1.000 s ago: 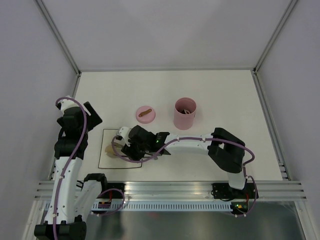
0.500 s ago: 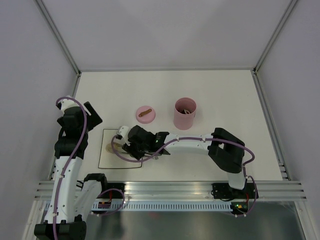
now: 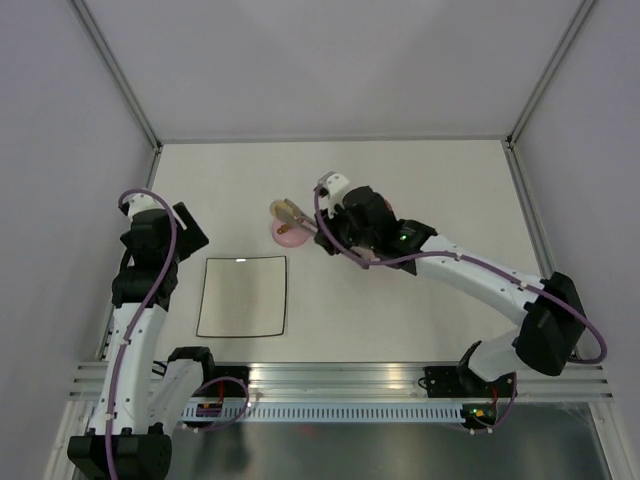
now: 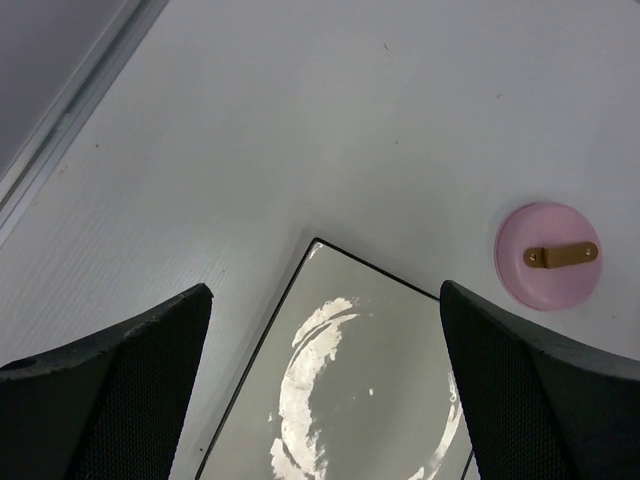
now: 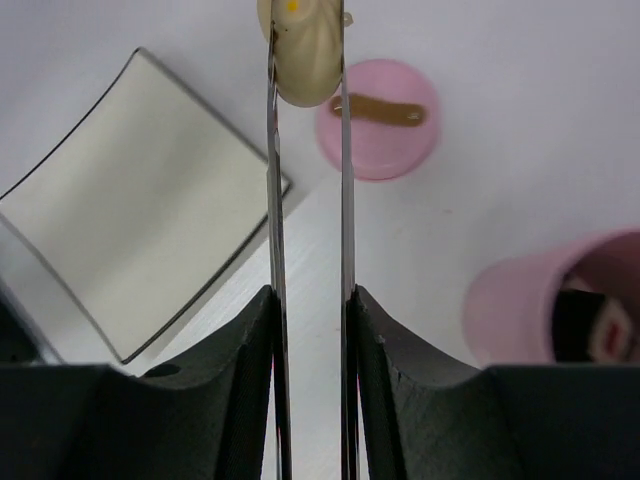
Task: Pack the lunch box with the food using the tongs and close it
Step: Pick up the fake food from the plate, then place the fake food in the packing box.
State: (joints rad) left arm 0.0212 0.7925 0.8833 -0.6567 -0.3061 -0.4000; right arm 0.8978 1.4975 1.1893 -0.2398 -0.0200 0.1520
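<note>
The tongs go past the lunch box and hold the food ball (image 3: 282,209) above the pink lid, so next my right gripper moves back and lowers the ball into the box's opening (image 5: 598,312).
My right gripper (image 5: 310,300) is shut on the silver tongs (image 5: 272,180), squeezing their two arms together. The tong tips pinch a round beige food ball (image 5: 305,50) in the air above the flat pink lid (image 5: 380,118). The pink lunch box (image 5: 560,310) stands open to the right, with a white-and-black roll inside. From above, the right gripper (image 3: 322,222) and wrist cover most of the lunch box, and the ball (image 3: 287,211) hangs over the lid (image 3: 290,238). My left gripper (image 4: 325,290) is open and holds nothing, hovering over the plate's far left corner.
The flat white square plate (image 3: 242,296) lies at the near left with nothing on it; its smeared surface (image 4: 380,400) shows in the lower middle of the left wrist view, with the lid (image 4: 550,255) beyond. Enclosure walls and frame rails border the table.
The right arm has lifted off the plate and swung up and right over the lid, carrying the beige ball in the tongs. The plate is left bare. The left arm has barely shifted.
</note>
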